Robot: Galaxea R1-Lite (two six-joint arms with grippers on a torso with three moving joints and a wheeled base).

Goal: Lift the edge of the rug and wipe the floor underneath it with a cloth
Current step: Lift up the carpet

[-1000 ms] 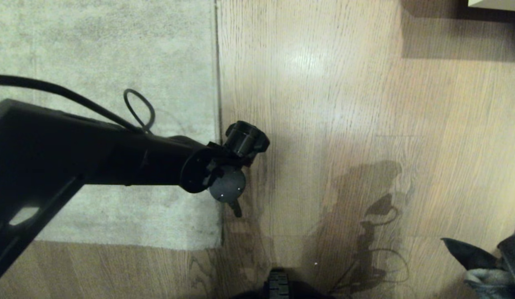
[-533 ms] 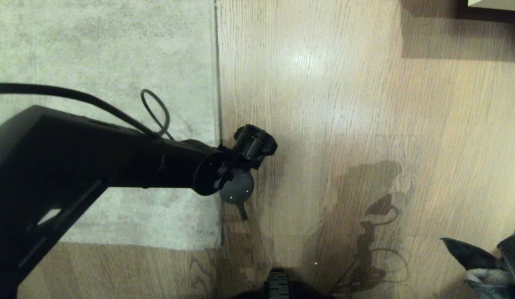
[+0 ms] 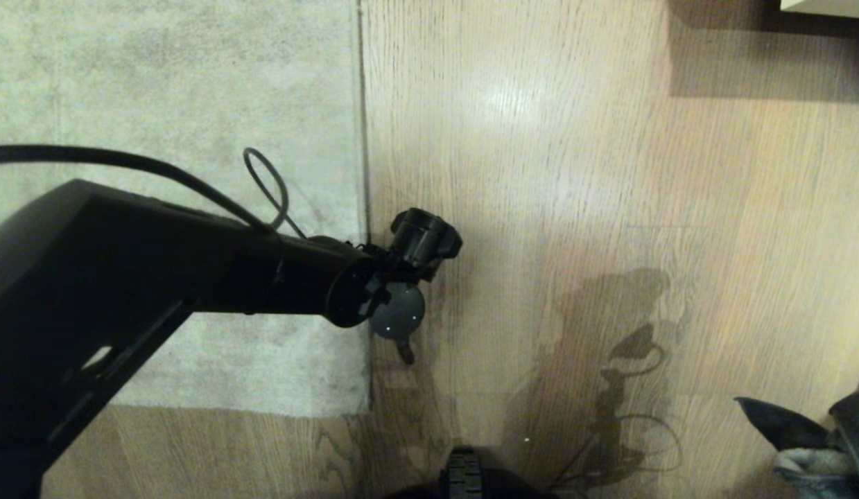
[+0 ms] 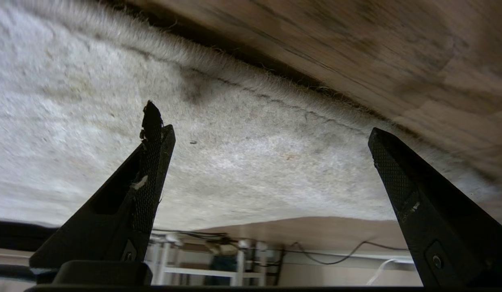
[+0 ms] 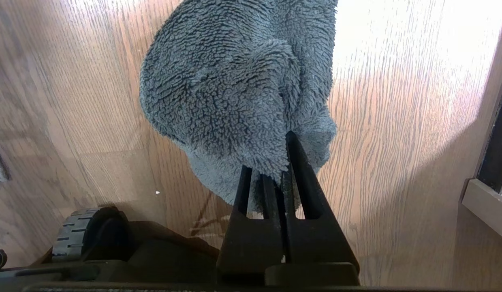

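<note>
Next, my left gripper moves out past the rug edge (image 3: 369,353), turns, and slides a finger under the rug edge, because its open fingers are hovering over the rug pile (image 4: 278,160).
The pale grey-beige rug (image 3: 179,83) lies flat on the wood-grain floor (image 3: 540,173). The rug edge (image 3: 364,173) runs straight down to a square corner (image 3: 369,412). My left arm reaches in from the left, its wrist (image 3: 401,277) right over that edge. In the left wrist view my left gripper (image 4: 263,121) is open and empty, hovering close over the rug pile, with the rug edge (image 4: 251,71) and bare floor (image 4: 356,48) just past the fingertips. My right gripper (image 5: 271,154) is shut on the fuzzy grey-blue cloth (image 5: 234,89), parked at the lower right of the head view, where the cloth (image 3: 807,463) shows.
The robot base's wheel (image 3: 464,478) is at the bottom centre, near the rug corner. A pale furniture corner (image 3: 828,7) casts a shadow at the top right. A frame or ledge (image 5: 485,202) stands beside the right gripper. A loose cable loop (image 3: 266,187) rises from the left arm.
My left wrist has crept slightly right over the rug edge and rolled a little. Its jaws stayed open. The right arm and cloth have not moved.
</note>
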